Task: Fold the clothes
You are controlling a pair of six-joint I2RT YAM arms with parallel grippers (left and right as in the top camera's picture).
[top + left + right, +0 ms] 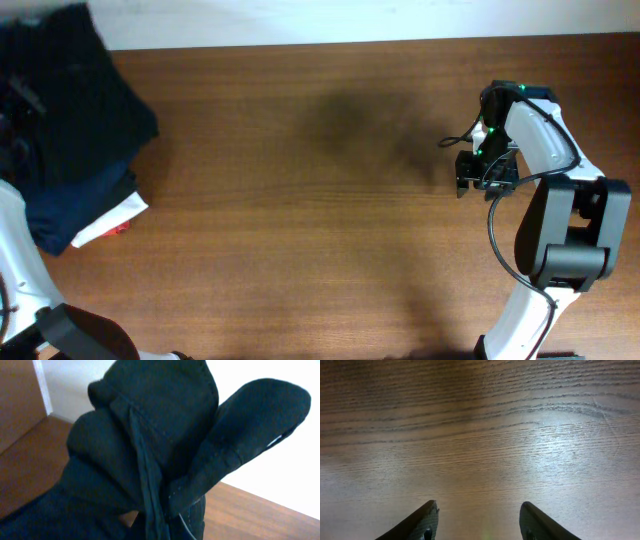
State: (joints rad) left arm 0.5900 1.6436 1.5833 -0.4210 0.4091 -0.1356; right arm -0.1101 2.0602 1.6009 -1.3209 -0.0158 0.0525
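The black garment (80,110) hangs over the navy garment (65,212), so I keep bringing it down with my left gripper until it lies on the pile, then let go.
A black garment (75,95) is held up in my left gripper at the table's far left corner, above a navy garment (75,210). In the left wrist view the black garment (150,445) fills the frame, bunched and rising from where my left jaws are. The cloth hides the fingers, and the fabric gathers to a pinch at the bottom (160,525), so my left gripper looks shut on it. My right gripper (487,178) hovers over bare wood at the right, far from the clothes. Its fingers (480,520) are spread open and empty.
A white piece with a red cloth under it sticks out from under the navy garment. The brown wooden table (320,230) runs between the pile and the right arm. A white wall (280,475) lies behind the table's far edge.
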